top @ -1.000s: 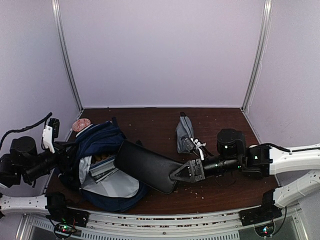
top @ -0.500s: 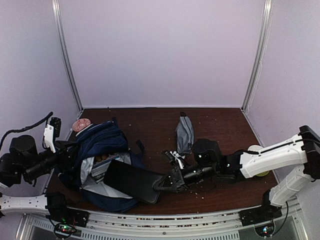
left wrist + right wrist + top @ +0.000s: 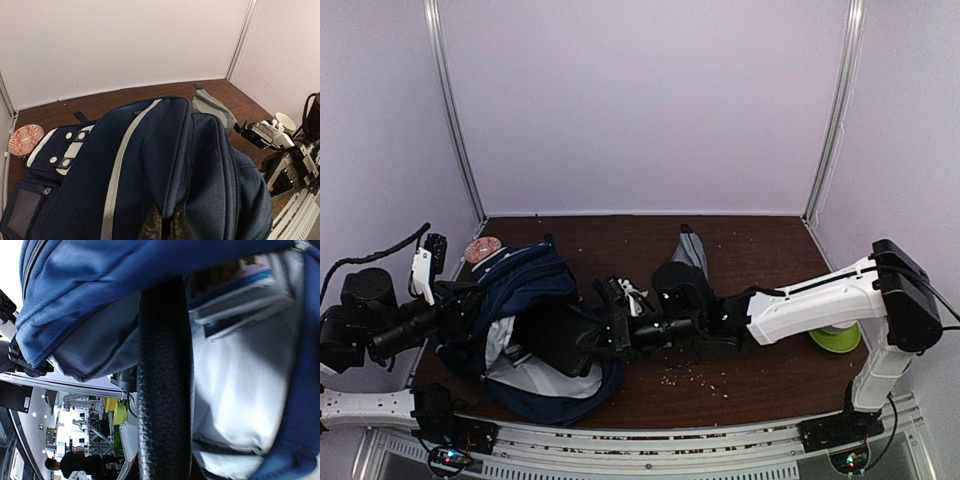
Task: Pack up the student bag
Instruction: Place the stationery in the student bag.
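Note:
The black case is pointing edge-on into the bag's opening next to the books. My right gripper should keep pushing the case until it is deep inside.
The student bag is a navy backpack with white trim, lying open at the left of the table; its white lining shows. My left gripper is shut on a fold of the bag's top fabric, seen in the left wrist view around the bag. My right gripper is shut on a flat black leather-grain case, which lies partly inside the bag's mouth. In the right wrist view the case's edge fills the middle, with the lining and books beyond.
A small grey pouch lies behind the right arm, also in the left wrist view. A red patterned disc sits at the far left corner. A lime-green object lies by the right arm's base. Crumbs dot the table.
My right arm has reached left with the black case, pushing its far end into the bag's opening. The lime-green object has come into view at the right. The left gripper holds still.

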Controlling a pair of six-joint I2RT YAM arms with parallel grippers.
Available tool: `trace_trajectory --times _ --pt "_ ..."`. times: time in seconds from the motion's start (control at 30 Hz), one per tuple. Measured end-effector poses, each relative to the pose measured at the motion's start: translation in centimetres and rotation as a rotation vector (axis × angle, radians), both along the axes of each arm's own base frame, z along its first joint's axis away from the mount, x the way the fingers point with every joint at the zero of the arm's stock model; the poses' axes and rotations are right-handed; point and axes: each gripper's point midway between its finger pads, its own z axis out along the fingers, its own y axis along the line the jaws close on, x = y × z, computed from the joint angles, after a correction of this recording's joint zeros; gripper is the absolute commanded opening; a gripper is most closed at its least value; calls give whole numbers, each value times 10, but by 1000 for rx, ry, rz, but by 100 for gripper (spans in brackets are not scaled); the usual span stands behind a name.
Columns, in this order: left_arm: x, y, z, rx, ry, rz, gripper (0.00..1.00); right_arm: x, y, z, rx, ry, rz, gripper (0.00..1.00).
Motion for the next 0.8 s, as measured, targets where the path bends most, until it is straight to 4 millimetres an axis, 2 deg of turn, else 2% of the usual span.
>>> trace_trajectory --times 0.1,0.17,0.4,0.63,0.8 --pt "0 -3 0 0 2 -6 0 -6 23 8 17 -28 20 0" --pt "1 -6 2 -12 2 -8 0 -9 38 2 13 -30 30 0" --pt "5 -14 3 -54 16 -3 0 -13 65 -54 -64 -10 20 0" --pt "7 -19 0 -90 28 4 0 -11 93 -54 -11 -43 -57 0" --pt "7 -20 -1 -113 37 7 0 -2 118 -67 9 -48 -117 0"
